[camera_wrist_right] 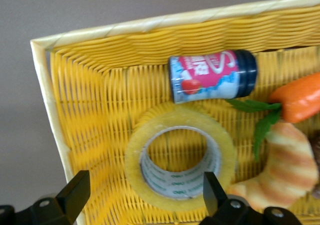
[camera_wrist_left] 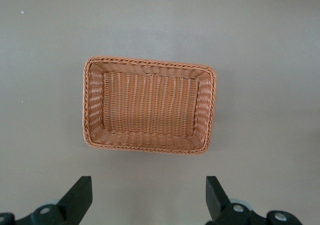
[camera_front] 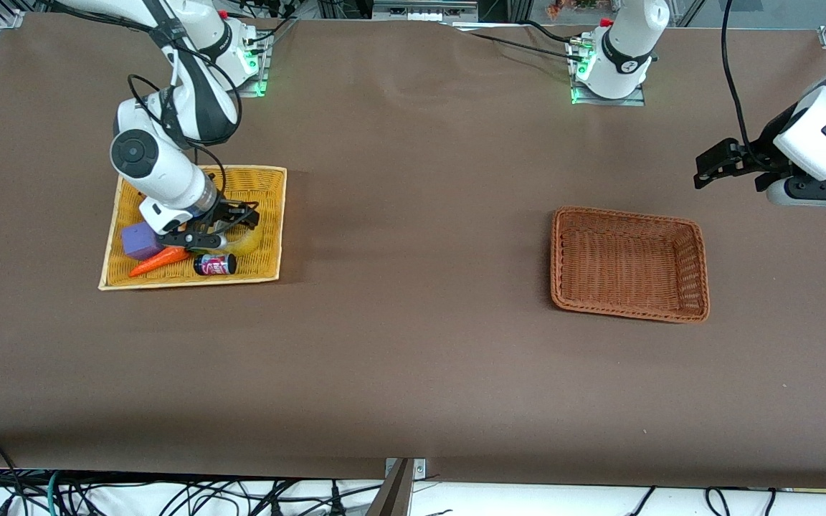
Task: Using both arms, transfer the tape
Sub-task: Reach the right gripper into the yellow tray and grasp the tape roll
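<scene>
The dark can and striped bread-like piece (camera_wrist_right: 275,172) are next to the tape's uncovered ring (camera_wrist_right: 133,160). The tape will therefore come away by itself when I lift it.
The tape (camera_wrist_right: 134,157), a translucent yellowish ring with a grey core, lies flat in the yellow woven tray (camera_wrist_right: 150,22) at the right arm's end of the table. My right gripper (camera_wrist_right: 145,195) is open and low over the tray, its fingers standing either side of the tape's near part without touching it. In the front view the right gripper (camera_front: 235,221) hides most of the tape (camera_front: 250,242). My left gripper (camera_front: 705,168) is open and empty, held in the air at the left arm's end of the table; it also shows in the left wrist view (camera_wrist_left: 148,197).
The tray (camera_front: 191,283) also holds a small dark can with a pink label (camera_front: 215,264), a carrot (camera_front: 158,261), a purple block (camera_front: 140,240) and a striped bread-like piece (camera_wrist_right: 287,165). An empty brown wicker basket (camera_front: 700,265) sits toward the left arm's end, seen in the left wrist view (camera_wrist_left: 87,105).
</scene>
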